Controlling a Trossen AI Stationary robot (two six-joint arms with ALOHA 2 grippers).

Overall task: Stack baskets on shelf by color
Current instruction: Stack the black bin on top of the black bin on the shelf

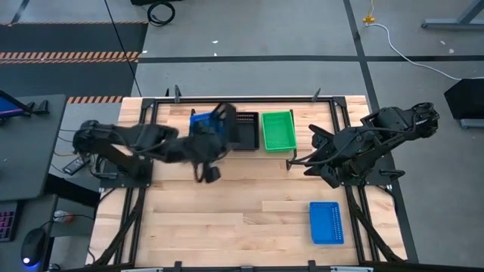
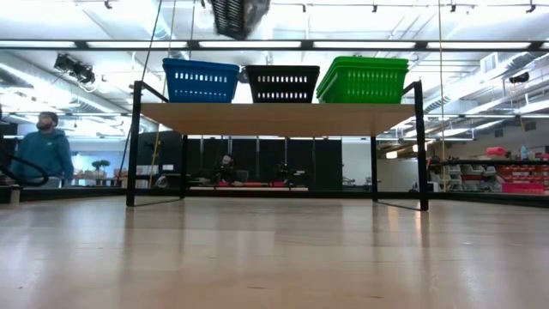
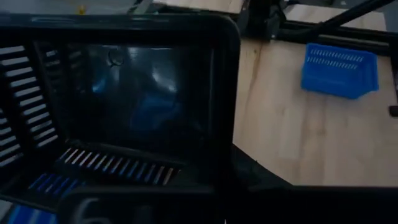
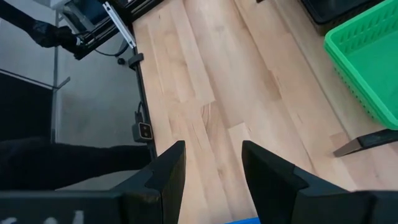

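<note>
The held black basket is clear of the blue basket's rim (image 2: 201,63). My left gripper keeps taking it to the shelf's open black basket (image 1: 247,131) until it sits inside that one.
My left gripper (image 1: 214,137) is up over the shelf's left end and carries a black basket (image 1: 221,117), which shows high above the shelf in the low view (image 2: 240,15) and fills the left wrist view (image 3: 124,99). The shelf (image 2: 274,118) bears a blue basket (image 2: 200,81), a black basket (image 2: 282,84) and a green stack (image 2: 363,80) side by side. Another blue basket (image 1: 326,223) lies flat on the table near the right. My right gripper (image 4: 211,168) is open and holds nothing; it hovers beside the shelf's right end (image 1: 306,157). My left gripper is shut on the black basket, but the basket's own wall (image 3: 224,93) covers the fingers, so the part held cannot be told. The basket is lifted clear, tilted, above the blue basket on the shelf.
Bare wooden tabletop (image 1: 227,219) spreads in front of the shelf. The table's black frame rails (image 1: 128,219) run along both sides. The shelf's wire foot (image 4: 367,142) stands close to my right gripper. A person (image 2: 43,150) is in the room beyond the table.
</note>
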